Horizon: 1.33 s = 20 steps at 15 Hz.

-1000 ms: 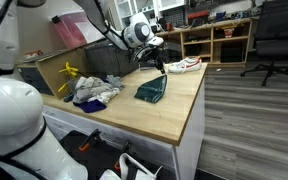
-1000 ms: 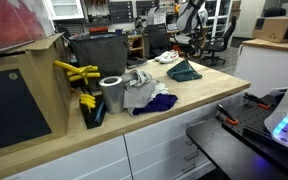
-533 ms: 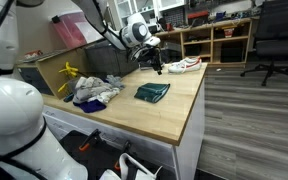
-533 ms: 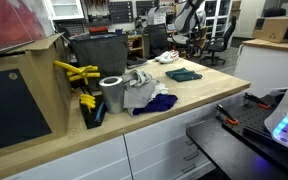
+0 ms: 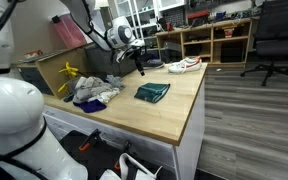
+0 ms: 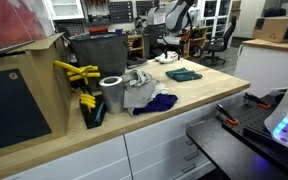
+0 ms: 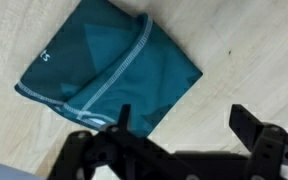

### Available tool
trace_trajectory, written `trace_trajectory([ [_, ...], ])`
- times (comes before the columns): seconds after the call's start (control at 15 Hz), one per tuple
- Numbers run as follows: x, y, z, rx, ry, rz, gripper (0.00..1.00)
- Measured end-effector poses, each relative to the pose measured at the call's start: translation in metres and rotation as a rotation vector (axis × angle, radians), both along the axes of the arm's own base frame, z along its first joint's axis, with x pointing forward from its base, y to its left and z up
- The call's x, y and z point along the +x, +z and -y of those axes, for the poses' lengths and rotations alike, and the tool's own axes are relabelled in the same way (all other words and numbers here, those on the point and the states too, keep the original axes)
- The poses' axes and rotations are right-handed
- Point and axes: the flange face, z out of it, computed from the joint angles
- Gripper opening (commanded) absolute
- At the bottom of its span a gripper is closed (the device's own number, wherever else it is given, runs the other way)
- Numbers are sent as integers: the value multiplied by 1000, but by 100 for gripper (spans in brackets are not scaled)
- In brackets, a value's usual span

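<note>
The gap of my open gripper is mostly above wood [image 7: 201, 115] next to the teal cloth. Next, I move over the cloth's near edge [image 7: 151, 112] before I go down to pinch it.
A folded teal cloth [image 5: 152, 92] with white stitching lies flat on the wooden worktop [image 5: 174, 115], and it shows in both exterior views [image 6: 183, 74]. My gripper [image 5: 137, 62] hangs in the air above and behind the cloth, apart from it. In the wrist view the cloth [image 7: 109, 65] fills the upper left. The gripper [image 7: 184, 118] stands open over bare wood [image 7: 239, 50], just beside the cloth's lower right edge. Nothing is between the two dark fingers [image 7: 242, 120].
A heap of grey and purple clothes [image 5: 92, 92] lies next to yellow clamps [image 5: 69, 75] and a metal cylinder [image 6: 112, 95]. A white shoe [image 5: 184, 65] sits at the worktop's far end. A black bin [image 6: 99, 50] stands behind. An office chair [image 5: 274, 40] is on the floor.
The gripper opened and let go of the teal cloth, which dropped from hanging to lying flat on the worktop. The arm then moved to the left.
</note>
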Motion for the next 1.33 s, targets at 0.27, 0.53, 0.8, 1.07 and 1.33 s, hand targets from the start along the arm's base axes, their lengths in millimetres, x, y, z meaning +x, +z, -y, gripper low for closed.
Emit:
trace_trajectory([
  [0.27,-19,-6,-17,-7,70,-45,100],
  [0.53,-17,-4,-6,-17,48,-69,100],
  [0.8,-4,4,10,-24,13,-77,100],
  [1.07,14,-1,23,-12,-42,-114,100],
  [1.33,34,-18,41,10,-108,-153,100],
])
